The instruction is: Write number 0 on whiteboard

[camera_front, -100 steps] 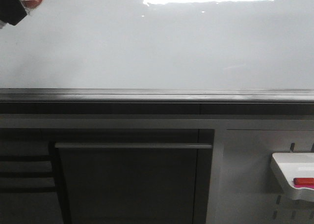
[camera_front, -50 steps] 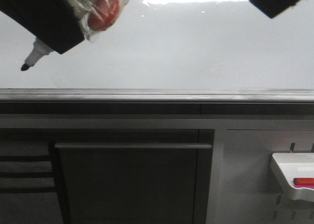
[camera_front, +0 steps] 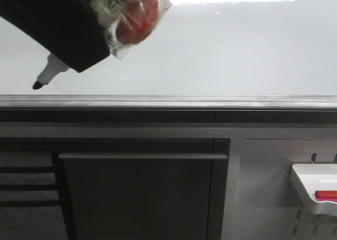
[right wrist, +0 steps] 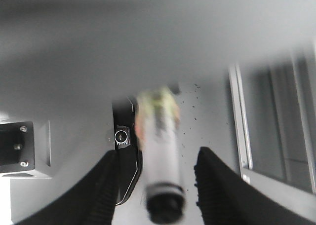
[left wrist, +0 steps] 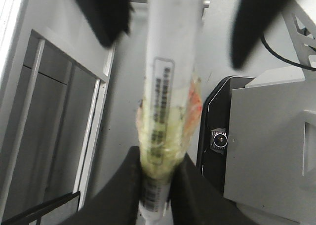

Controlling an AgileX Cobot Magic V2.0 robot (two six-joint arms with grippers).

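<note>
Next, my right gripper takes hold of the marker's taped rear (camera_front: pixel 136 21) before writing the 0, because my left gripper is gripping the marker (camera_front: pixel 51 70) close to its black tip.
The whiteboard (camera_front: pixel 237 50) fills the upper half of the front view, with a bright glare along its top and a grey metal lower edge (camera_front: pixel 168 100). No number 0 shows on it. My left gripper (camera_front: pixel 79 40) is at the upper left, shut on a white marker (camera_front: pixel 50 71) whose black tip points down and to the left, just above the board's lower edge. The marker's rear is wrapped in clear tape with red under it (camera_front: pixel 137 16). In the left wrist view my left gripper (left wrist: pixel 160 158) clamps the marker (left wrist: pixel 170 87). My right gripper (right wrist: pixel 158 156) is open, its fingers apart on either side of the marker's blurred rear end (right wrist: pixel 165 205).
Below the board is a dark cabinet with a long bar handle (camera_front: pixel 142 156). A small white tray (camera_front: pixel 308 177) holding a red object (camera_front: pixel 326 194) hangs at the lower right. The right gripper's dark fingers (left wrist: pixel 106 18) show beside the marker in the left wrist view.
My left gripper with the marker has come further into the front view, moving right and slightly down. My right gripper, seen at the top right half a second ago, has left that view.
</note>
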